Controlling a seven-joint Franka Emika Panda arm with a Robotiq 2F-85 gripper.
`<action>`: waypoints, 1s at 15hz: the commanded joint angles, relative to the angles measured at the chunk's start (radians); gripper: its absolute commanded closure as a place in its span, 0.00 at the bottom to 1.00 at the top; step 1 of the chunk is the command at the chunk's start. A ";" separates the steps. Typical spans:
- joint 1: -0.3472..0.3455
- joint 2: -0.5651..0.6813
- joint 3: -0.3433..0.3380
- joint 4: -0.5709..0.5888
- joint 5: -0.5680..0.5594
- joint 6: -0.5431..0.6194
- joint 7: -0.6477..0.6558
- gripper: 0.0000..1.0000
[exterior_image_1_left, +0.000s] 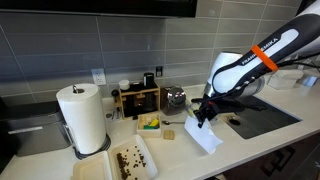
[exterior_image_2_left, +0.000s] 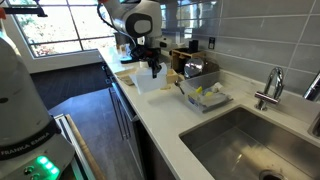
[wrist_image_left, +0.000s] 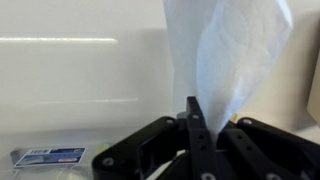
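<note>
I should continue to lower my gripper until the white paper towel sheet (exterior_image_1_left: 205, 139), now hanging over a clear part of the countertop (exterior_image_2_left: 157, 100), rests there, and then let go.
My gripper (exterior_image_1_left: 205, 113) is shut on a white paper towel sheet (exterior_image_1_left: 206, 136), which hangs from the fingers down to the white countertop (exterior_image_1_left: 180, 155). In an exterior view the gripper (exterior_image_2_left: 152, 68) hangs over the counter beyond the sink, with the sheet (exterior_image_2_left: 147, 83) drooping below it. In the wrist view the two black fingers are pressed together at the gripper tip (wrist_image_left: 193, 108), pinching the crinkled sheet (wrist_image_left: 235, 55), which fans out beyond them. A small printed label (wrist_image_left: 48, 156) is stuck on a clear plastic bin at lower left.
A paper towel roll (exterior_image_1_left: 83, 118) stands on its holder at left, beside a tray (exterior_image_1_left: 130, 160) of dark bits. A wooden rack (exterior_image_1_left: 138, 99), a clear jar (exterior_image_1_left: 176, 97) and a yellow-green sponge (exterior_image_1_left: 150, 123) sit behind. The sink (exterior_image_2_left: 250, 140), faucet (exterior_image_2_left: 270, 88) and a dish tray (exterior_image_2_left: 205, 95) lie to one side.
</note>
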 joint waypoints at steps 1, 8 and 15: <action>-0.050 0.058 0.048 -0.015 0.076 0.064 -0.092 1.00; -0.120 0.169 0.089 -0.001 0.110 0.168 -0.138 1.00; -0.143 0.153 0.112 -0.007 0.087 0.169 -0.117 0.46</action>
